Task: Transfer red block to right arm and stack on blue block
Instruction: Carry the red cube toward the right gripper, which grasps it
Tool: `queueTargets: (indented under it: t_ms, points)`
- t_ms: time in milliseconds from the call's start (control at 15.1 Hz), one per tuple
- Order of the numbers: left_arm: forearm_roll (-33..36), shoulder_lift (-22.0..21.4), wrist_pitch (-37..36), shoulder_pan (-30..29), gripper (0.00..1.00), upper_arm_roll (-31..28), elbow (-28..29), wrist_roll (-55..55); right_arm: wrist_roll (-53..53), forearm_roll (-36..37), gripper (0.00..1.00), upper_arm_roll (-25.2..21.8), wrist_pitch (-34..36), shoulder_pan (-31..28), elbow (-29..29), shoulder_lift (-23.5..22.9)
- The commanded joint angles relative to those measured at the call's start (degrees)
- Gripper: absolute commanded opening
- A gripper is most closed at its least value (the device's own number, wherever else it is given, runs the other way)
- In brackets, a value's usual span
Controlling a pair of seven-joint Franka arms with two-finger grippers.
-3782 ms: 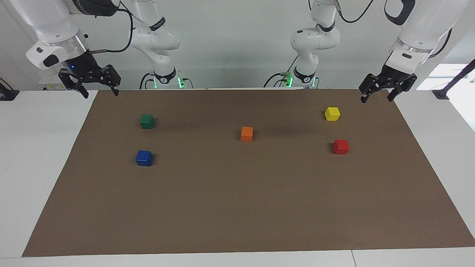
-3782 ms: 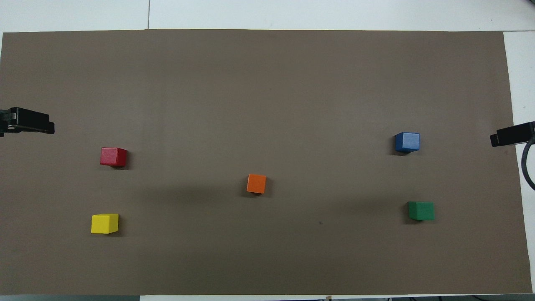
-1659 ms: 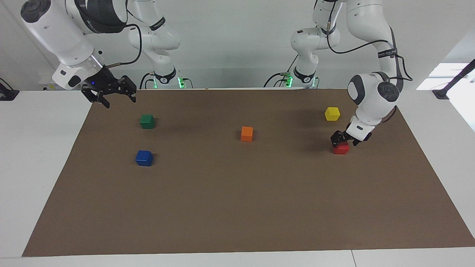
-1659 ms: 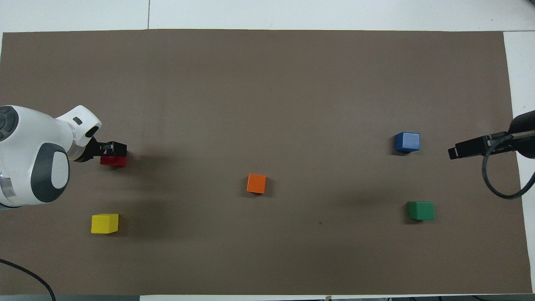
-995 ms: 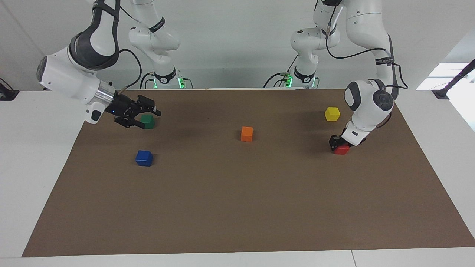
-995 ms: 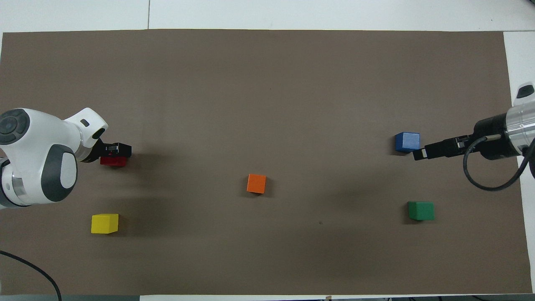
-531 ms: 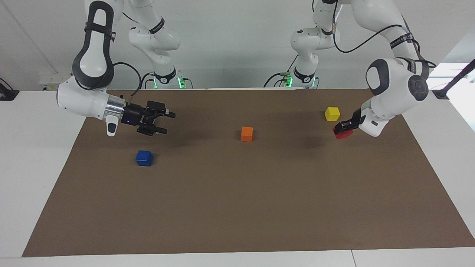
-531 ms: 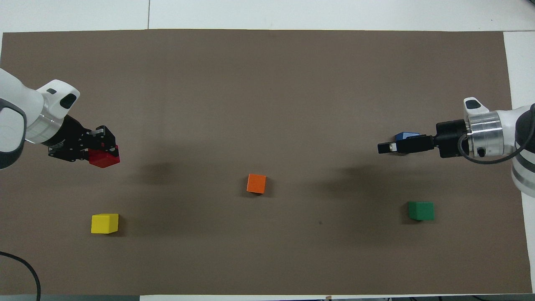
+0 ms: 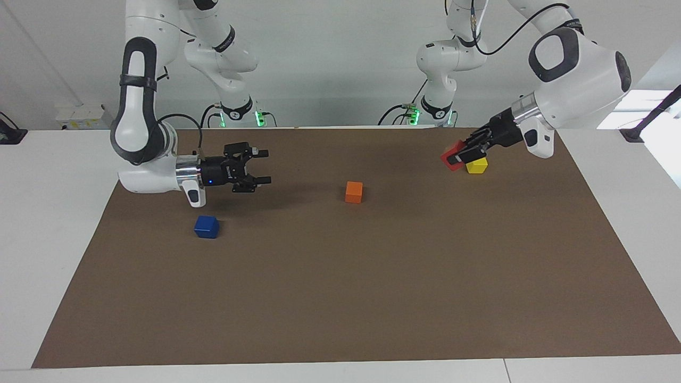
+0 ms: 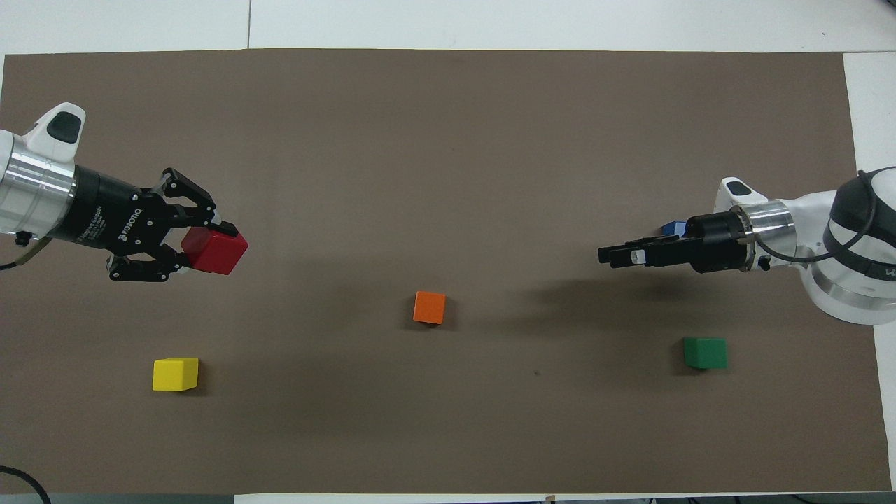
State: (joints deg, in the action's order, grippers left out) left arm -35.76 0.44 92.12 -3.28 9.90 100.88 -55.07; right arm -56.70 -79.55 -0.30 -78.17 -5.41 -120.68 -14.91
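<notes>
My open right gripper keeps moving toward the block's loose end (image 10: 234,255) and closes there, because the red block (image 10: 213,250) sticks out past my left gripper's fingers.
The red block (image 9: 450,159) is up in the air in my left gripper (image 9: 459,155), which is shut on it, over the brown mat near the yellow cube. It also shows in the overhead view (image 10: 217,253), with the left gripper (image 10: 207,246) tilted downward and pointing toward the table's middle. The blue block (image 9: 206,226) rests on the mat toward the right arm's end; in the overhead view the block (image 10: 673,227) is mostly hidden under the right gripper. My right gripper (image 9: 265,167) is open and empty, level, pointing toward the middle; the overhead view shows it too (image 10: 605,255).
An orange cube (image 9: 354,192) sits mid-mat, also in the overhead view (image 10: 429,307). A yellow cube (image 9: 478,167) (image 10: 175,374) sits toward the left arm's end. A green cube (image 10: 705,352) sits nearer the robots than the blue block. The brown mat (image 9: 340,298) covers the table.
My left gripper closed on the red block, lifted it off the mat and carried it up and toward the middle. My right gripper swung down level and moved toward the middle, over the blue block.
</notes>
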Motion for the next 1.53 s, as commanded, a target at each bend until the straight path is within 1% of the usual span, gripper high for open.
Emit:
queueTargets:
  t_ms: [0,133,199,332,464,597,730,796,929,995,1062,1261,1460]
  points:
    - [-7.8,-1.6,4.2,1.4,0.0,1.8,1.9,-13.1,-5.3,-5.2,1.0,0.2,4.9,2.5,-1.3,-2.1]
    - [-11.2,-2.1,7.1,3.4,0.0,2.0,3.3,-20.4,-5.9,-9.6,1.0,0.2,8.2,4.2,-2.8,-2.1]
    - [-13.2,-3.1,8.6,4.6,0.0,2.0,5.1,-22.1,-7.1,-11.7,1.0,0.2,9.2,5.2,-3.3,-2.5]
    - [-18.2,-6.1,14.2,6.9,0.0,2.0,11.2,-22.7,-10.3,-17.4,1.0,0.2,12.5,8.3,-4.1,-4.5]
    - [-24.1,-10.3,21.6,9.9,0.0,2.0,18.8,-22.9,-11.9,-19.3,1.0,0.2,13.9,9.9,-4.3,-5.6]
    - [-28.6,-12.6,29.7,14.7,0.0,2.0,24.0,-23.6,-13.0,-21.5,1.0,0.2,16.5,11.2,-4.3,-6.8]
    - [-28.9,-12.8,34.3,19.4,0.0,2.0,24.5,-26.7,-14.2,-22.0,1.0,0.2,18.1,12.1,-4.2,-7.7]
    - [-28.9,-12.7,35.7,20.7,0.0,2.0,24.5,-28.2,-14.2,-23.3,1.0,0.2,18.5,12.4,-4.2,-8.1]
    - [-29.0,-12.7,37.1,23.0,0.0,2.1,24.5,-30.1,-16.8,-23.8,1.0,0.2,18.6,13.7,-3.1,-11.3]
    - [-29.1,-12.7,38.8,24.3,0.0,2.1,24.5,-30.5,-18.2,-24.0,1.0,0.2,19.0,14.6,-1.8,-13.0]
    - [-29.1,-12.6,40.7,26.0,0.0,2.0,24.5,-31.8,-18.4,-24.6,1.0,0.3,19.1,14.8,-1.2,-13.7]
    - [-29.1,-12.1,48.9,30.3,0.0,2.1,25.5,-34.1,-18.3,-28.7,1.0,1.4,19.1,16.1,-1.2,-13.7]
    - [-29.1,-12.2,50.3,31.3,0.0,2.0,26.9,-34.1,-17.9,-30.6,1.0,1.6,19.1,17.3,-0.9,-13.7]
